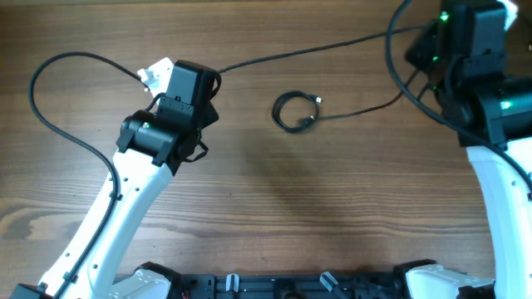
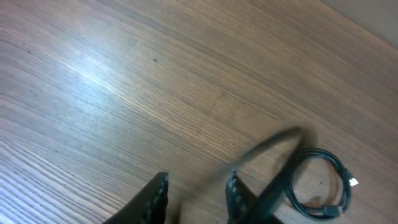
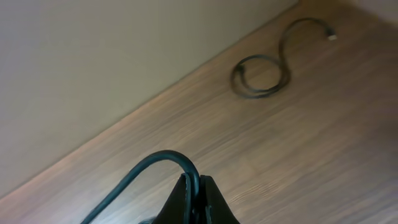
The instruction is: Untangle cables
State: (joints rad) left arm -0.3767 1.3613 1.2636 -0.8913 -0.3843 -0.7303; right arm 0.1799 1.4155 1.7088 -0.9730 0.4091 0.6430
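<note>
The robot's right gripper should raise the cable [image 1: 320, 50] high and clear of the small coil before putting it to one side, because the black cable's tail [image 1: 324, 117] meets that coil.
A small coil of black cable [image 1: 293, 113] lies mid-table, its tail [image 1: 366, 106] trailing right toward the right arm. A long straight cable [image 1: 299, 51] runs from beside the left wrist up to the right arm. My left gripper [image 2: 196, 182] hangs over bare wood with its jaws apart and a blurred black cable between them. The blurred black cable [image 2: 283, 165] also passes just right of its right finger, and the coil [image 2: 323, 186] lies beyond. My right gripper [image 3: 198, 182] is shut on a black cable [image 3: 155, 160] that arcs out to the left. Far ahead of it lies the coil [image 3: 260, 78] with a plug end [image 3: 333, 36].
The left arm [image 1: 133, 174] reaches in from the front left, a thick arm wire [image 1: 50, 100] looping beside it. The right arm [image 1: 478, 58] stands at the back right with its own wires. A pale wall [image 3: 112, 56] borders the table's far edge.
</note>
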